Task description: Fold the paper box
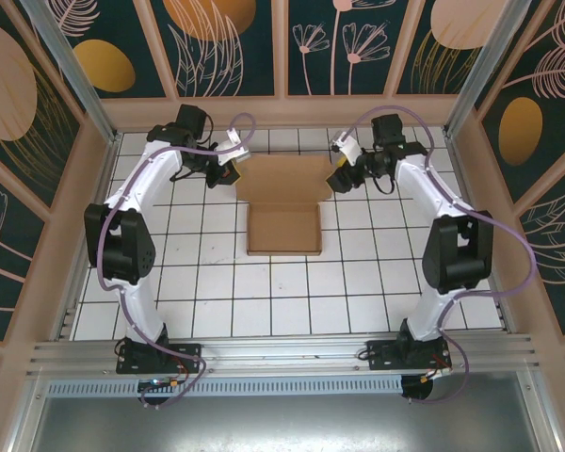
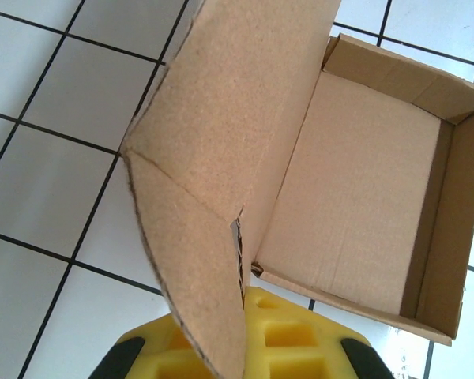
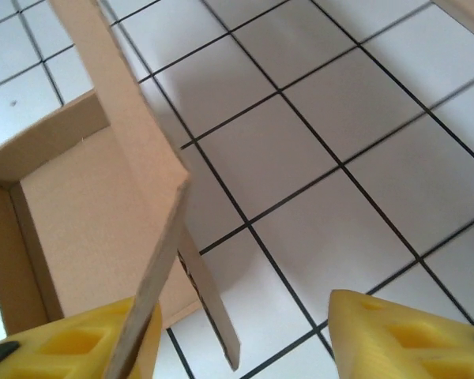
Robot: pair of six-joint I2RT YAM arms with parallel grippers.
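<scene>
The lid's side flap [image 3: 145, 304] is loose against a finger of the robot's right gripper, so that gripper should center itself on the flap [image 3: 166, 246] and close before it swings the lid over the tray.
The paper box [image 1: 282, 232] is plain brown cardboard in the middle of the tiled floor, with its shallow tray formed and its wide lid panel [image 1: 282, 177] raised at the far side. My left gripper [image 1: 228, 173] is at the lid's left corner. In the left wrist view the yellow fingers [image 2: 300, 335] of my left gripper [image 2: 249, 316] are shut on a side flap [image 2: 197, 253] next to the tray [image 2: 355, 189]. My right gripper [image 1: 339, 177] is at the lid's right corner. It stands open [image 3: 245, 347], with the flap's edge [image 3: 154, 268] against its left finger [image 3: 71, 347].
Wooden walls [image 1: 292, 111] close in the white tiled floor [image 1: 358, 292] at the back and sides. A metal rail [image 1: 282, 353] runs along the near edge, where both arm bases are bolted.
</scene>
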